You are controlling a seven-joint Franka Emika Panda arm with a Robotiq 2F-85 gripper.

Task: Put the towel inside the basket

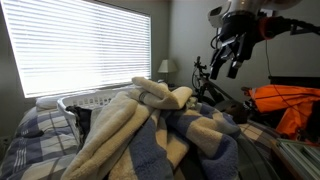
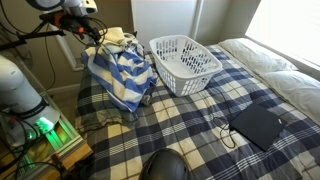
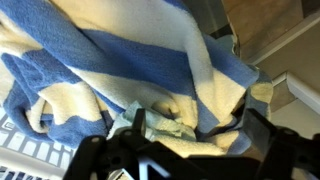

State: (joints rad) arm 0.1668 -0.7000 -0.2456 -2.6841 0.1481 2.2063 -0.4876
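Note:
The towel (image 1: 160, 94) is on top of the heap of blankets in loose folds (image 3: 155, 122), so it will come free and hang down in a long strip when I pick it up.
The towel (image 3: 165, 124) is a small pale cream terry cloth lying on top of a heap of blue and cream blankets, low in the wrist view between my fingers. It also shows as a cream lump on top of the heap in both exterior views (image 1: 160, 93) (image 2: 118, 40). The gripper (image 3: 195, 128) is open and empty, hanging above the heap without touching it (image 1: 228, 55) (image 2: 93, 36). The white slotted basket (image 2: 185, 62) stands on the plaid bed next to the heap. It shows behind the heap in an exterior view (image 1: 85, 100), and its slots show at the wrist view's lower left (image 3: 20, 150).
The blue-grey and cream blanket heap (image 2: 122, 72) hangs at the bed's edge beside the basket. A flat black laptop (image 2: 258, 125) with a cable lies on the plaid cover. Pillows sit at the far side (image 2: 265, 60). An orange bag (image 1: 290, 105) and a bright blinded window (image 1: 80, 45) are nearby.

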